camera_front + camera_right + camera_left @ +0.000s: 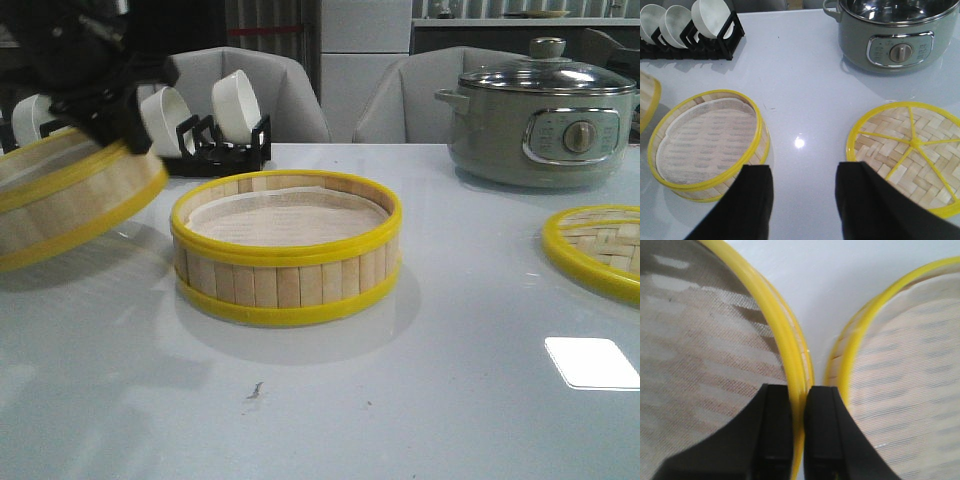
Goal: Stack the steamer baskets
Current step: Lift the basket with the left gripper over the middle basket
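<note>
The open top [288,216] of the resting basket is clear, so my left gripper goes on carrying the second basket by its yellow rim [149,196] until it sits level there.
One steamer basket [286,248] with a white cloth liner rests on the table's middle. A second steamer basket [62,195] hangs tilted at the far left, lifted off the table. My left gripper [118,115] is shut on its yellow rim [790,355]; the wrist view shows one finger inside the wall and one outside, with the resting basket [905,370] just beside. My right gripper [802,172] stands open above bare table between the resting basket [707,142] and the lid, holding nothing. It does not show in the front view.
A woven bamboo lid [600,250] with a yellow rim lies at the right. Behind it stands a grey electric pot [540,115] with a glass lid. A black rack of white bowls [205,125] sits at the back left.
</note>
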Controlling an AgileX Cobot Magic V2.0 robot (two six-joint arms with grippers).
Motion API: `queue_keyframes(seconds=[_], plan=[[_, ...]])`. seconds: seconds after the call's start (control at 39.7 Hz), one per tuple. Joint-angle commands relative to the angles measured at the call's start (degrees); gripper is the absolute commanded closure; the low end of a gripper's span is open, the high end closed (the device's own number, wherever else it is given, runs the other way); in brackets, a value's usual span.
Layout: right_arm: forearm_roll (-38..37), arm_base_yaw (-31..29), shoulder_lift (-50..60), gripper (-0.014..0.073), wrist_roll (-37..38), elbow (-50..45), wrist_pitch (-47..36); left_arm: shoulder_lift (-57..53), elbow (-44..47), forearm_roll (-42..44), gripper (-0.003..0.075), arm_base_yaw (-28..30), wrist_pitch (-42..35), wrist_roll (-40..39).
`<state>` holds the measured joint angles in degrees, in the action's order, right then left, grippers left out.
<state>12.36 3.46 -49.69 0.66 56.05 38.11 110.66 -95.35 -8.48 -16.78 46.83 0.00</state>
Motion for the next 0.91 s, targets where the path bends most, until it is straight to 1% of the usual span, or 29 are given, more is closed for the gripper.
queue_keyframes(seconds=[0.0, 0.15, 0.3, 0.45, 0.68, 0.88], plan=[[0.43, -0.17, 0.25, 0.0183, -0.35, 2.05, -4.69, -3.96, -7.39, -0.57, 0.0628, -3.84, 0.02, 0.00], [0.49, -0.17, 0.25, 0.0183, -0.35, 2.05, -4.69, -3.96, -12.43, -0.57, 0.0628, -10.52, 2.01, 0.00], [0.49, -0.17, 0.25, 0.0183, -0.35, 2.05, -4.69, -3.49, -12.94, -0.57, 0.0628, -17.41, 1.97, 0.00], [0.49, -0.17, 0.25, 0.0183, -0.35, 2.05, -4.69, -1.01, -12.94, -0.47, 0.0628, -22.30, 2.09, 0.00], [0.49, -0.17, 0.25, 0.0183, -0.35, 2.05, -4.64, 2.33, -12.94, -0.47, 0.0628, -26.19, 2.78, 0.00], [0.49, -0.17, 0.25, 0.0183, -0.35, 2.05, -4.64, 3.41, -12.94, -0.47, 0.0628, -26.49, 3.04, 0.00]])
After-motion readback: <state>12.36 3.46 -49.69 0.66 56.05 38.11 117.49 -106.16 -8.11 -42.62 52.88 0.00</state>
